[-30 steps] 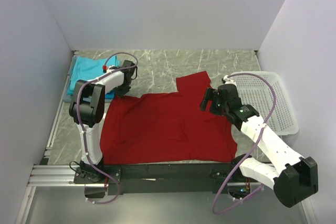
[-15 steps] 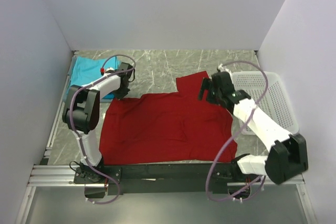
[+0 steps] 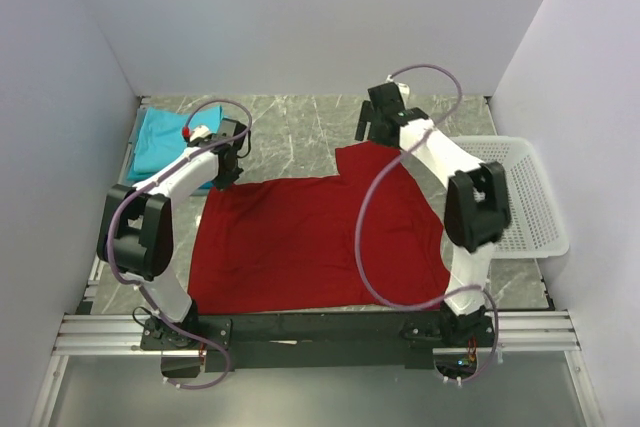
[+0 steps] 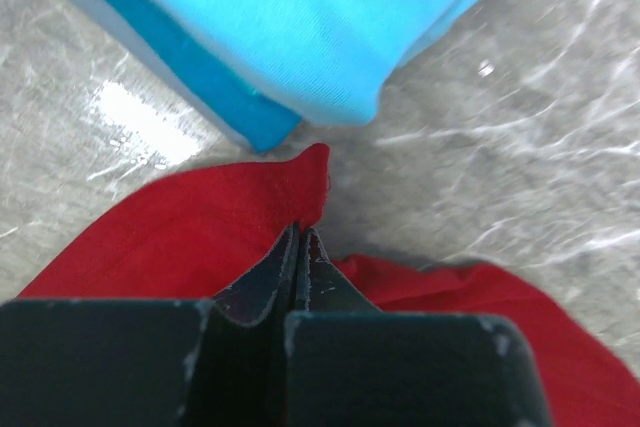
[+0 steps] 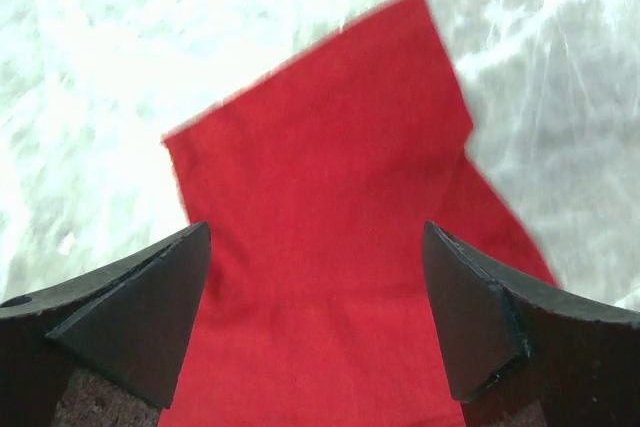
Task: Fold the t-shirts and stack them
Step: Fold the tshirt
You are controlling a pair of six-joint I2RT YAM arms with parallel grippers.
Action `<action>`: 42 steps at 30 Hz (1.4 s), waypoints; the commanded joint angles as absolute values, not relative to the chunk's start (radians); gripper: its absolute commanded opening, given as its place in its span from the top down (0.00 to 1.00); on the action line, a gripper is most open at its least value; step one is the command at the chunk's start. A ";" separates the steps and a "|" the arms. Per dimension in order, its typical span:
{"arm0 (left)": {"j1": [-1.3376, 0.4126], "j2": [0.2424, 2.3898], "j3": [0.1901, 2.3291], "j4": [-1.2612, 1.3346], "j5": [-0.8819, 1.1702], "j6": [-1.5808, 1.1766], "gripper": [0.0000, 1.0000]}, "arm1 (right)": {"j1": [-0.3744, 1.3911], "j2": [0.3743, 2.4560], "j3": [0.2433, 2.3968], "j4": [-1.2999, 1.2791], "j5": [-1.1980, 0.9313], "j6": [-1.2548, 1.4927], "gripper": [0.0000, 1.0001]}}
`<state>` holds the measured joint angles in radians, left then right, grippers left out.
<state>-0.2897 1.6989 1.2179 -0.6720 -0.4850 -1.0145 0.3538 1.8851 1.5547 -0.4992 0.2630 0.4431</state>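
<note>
The robot's left gripper is pinching the red shirt's far corner (image 3: 224,188), so the red shirt's far half (image 3: 294,209) will fold over toward the robot and form a long strip when the robot pulls.
The dark red t-shirt (image 3: 320,237) lies spread flat in the middle of the table. Folded teal t-shirts (image 3: 165,142) are stacked at the far left. My left gripper (image 3: 228,172) is at the red shirt's far left corner. In the left wrist view it (image 4: 300,239) is shut, pinching a peak of red cloth (image 4: 190,237), with the teal stack (image 4: 290,17) just beyond. My right gripper (image 3: 372,132) is open above the red shirt's far right sleeve. In the right wrist view its fingers (image 5: 150,307) stand wide apart over the sleeve (image 5: 320,167), holding nothing.
A white lattice basket (image 3: 515,197) stands at the right edge of the table. White walls close in the left, far and right sides. The black rail with the arm bases (image 3: 320,332) runs along the near edge.
My right arm has swung away from the shirt's right side to the far end, over the sleeve. My left gripper has shifted slightly at the far left corner.
</note>
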 commanded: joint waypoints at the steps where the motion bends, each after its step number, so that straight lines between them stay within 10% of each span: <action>1: -0.295 1.658 1.213 -0.672 -0.475 -1.014 0.99 | 0.337 2.023 1.739 -0.566 0.330 0.420 0.09; 10: -0.295 1.654 1.221 -0.701 -0.492 -1.020 0.99 | 0.330 2.381 2.147 -0.752 0.368 0.426 0.10; 23: -0.295 1.658 1.212 -0.678 -0.466 -0.999 0.99 | 0.330 2.476 2.171 -0.808 0.403 0.465 0.24; 37: -0.295 1.666 1.232 -0.693 -0.472 -0.994 0.99 | 0.328 2.425 2.135 -0.759 0.345 0.486 0.98; 42: -0.295 1.651 1.223 -0.687 -0.463 -0.992 0.99 | 0.330 2.330 1.998 -0.614 0.296 0.462 1.00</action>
